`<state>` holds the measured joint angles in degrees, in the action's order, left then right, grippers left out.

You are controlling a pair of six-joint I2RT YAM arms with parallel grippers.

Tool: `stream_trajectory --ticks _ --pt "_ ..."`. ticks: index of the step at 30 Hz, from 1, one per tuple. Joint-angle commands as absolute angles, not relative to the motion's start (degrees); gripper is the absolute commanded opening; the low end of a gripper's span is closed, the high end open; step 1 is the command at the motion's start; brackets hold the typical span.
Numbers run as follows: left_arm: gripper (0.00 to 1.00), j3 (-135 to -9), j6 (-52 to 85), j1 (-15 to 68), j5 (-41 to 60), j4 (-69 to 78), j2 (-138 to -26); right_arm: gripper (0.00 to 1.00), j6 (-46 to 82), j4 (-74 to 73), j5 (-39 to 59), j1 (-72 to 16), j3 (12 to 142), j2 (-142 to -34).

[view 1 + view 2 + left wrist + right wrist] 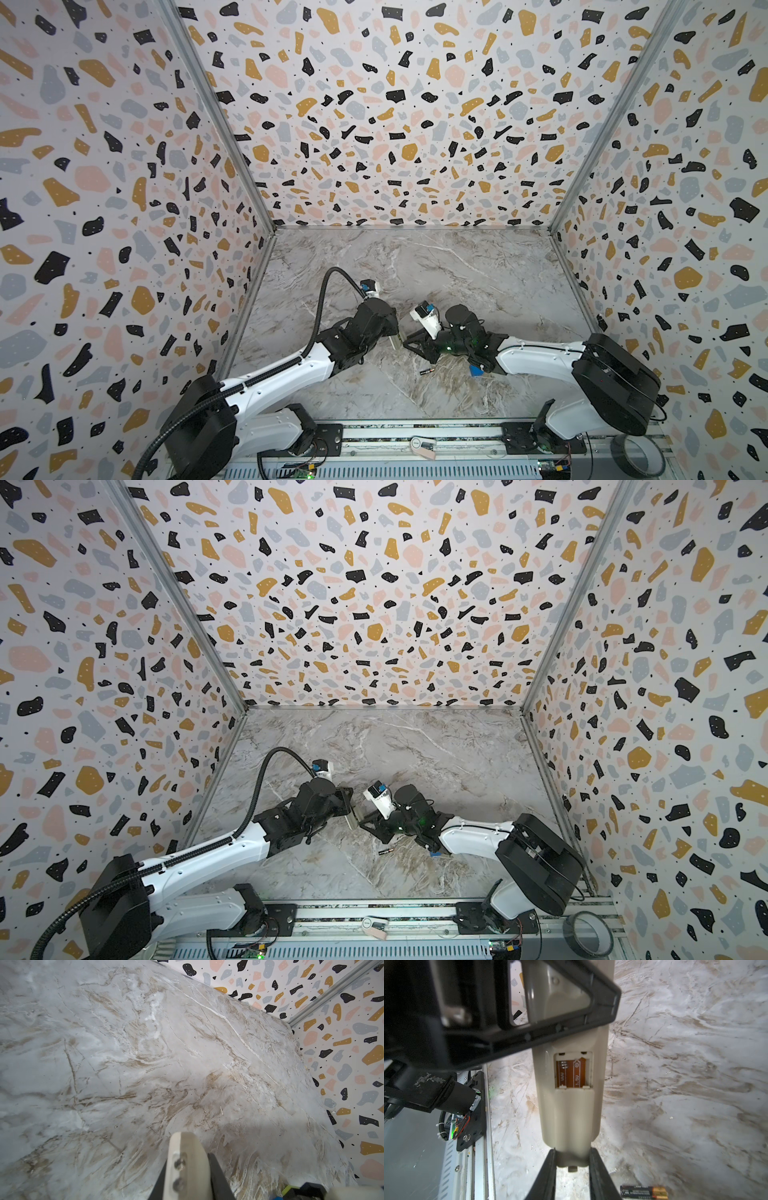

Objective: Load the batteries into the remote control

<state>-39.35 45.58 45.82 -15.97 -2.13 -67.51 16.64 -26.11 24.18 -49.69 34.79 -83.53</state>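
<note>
The battery cover is lying straight in line with the remote's battery recess [573, 1071], so the robot's right gripper keeps pulling it off the remote's end [571, 1144] until it comes loose.
The cream-white remote control [566, 1105] hangs above the table, its back facing the right wrist camera. Its battery recess [572, 1070] is empty and only partly uncovered, the cover half slid off, showing an orange floor with printed battery outlines. My right gripper [572, 1153] is shut on the remote's battery cover, which is partly slid off. My left gripper [188, 1159] is shut on the remote, and its black finger frame [550, 1028] crosses the remote's back. In both top views the grippers [397, 338] [409, 343] meet mid-table over the remote [395, 341] [352, 820]. A black battery with a copper end [643, 1191] [427, 371] [385, 851] lies on the table near the right gripper.
A blue cube [477, 371] [435, 854] sits partly under the right forearm. A roll of tape [636, 455] rests on the front rail at the right. Patterned walls enclose the marble table [457, 270] on three sides.
</note>
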Motion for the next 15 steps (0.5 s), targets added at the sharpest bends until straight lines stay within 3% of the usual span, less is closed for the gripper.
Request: stream_trajectory --ticks 1,6,15 --pt "0.0 -38.18 44.15 45.45 -16.64 1.07 -66.91 0.18 15.26 -22.59 21.58 -49.92 35.02 -80.1" --pt "0.0 -34.67 42.61 44.61 -13.92 4.98 -65.28 0.18 13.91 -15.78 17.05 -48.68 34.07 -76.95" --pt "0.0 -26.37 37.94 43.39 0.16 18.94 -62.93 0.18 14.68 -6.45 9.81 -44.69 32.48 -73.08"
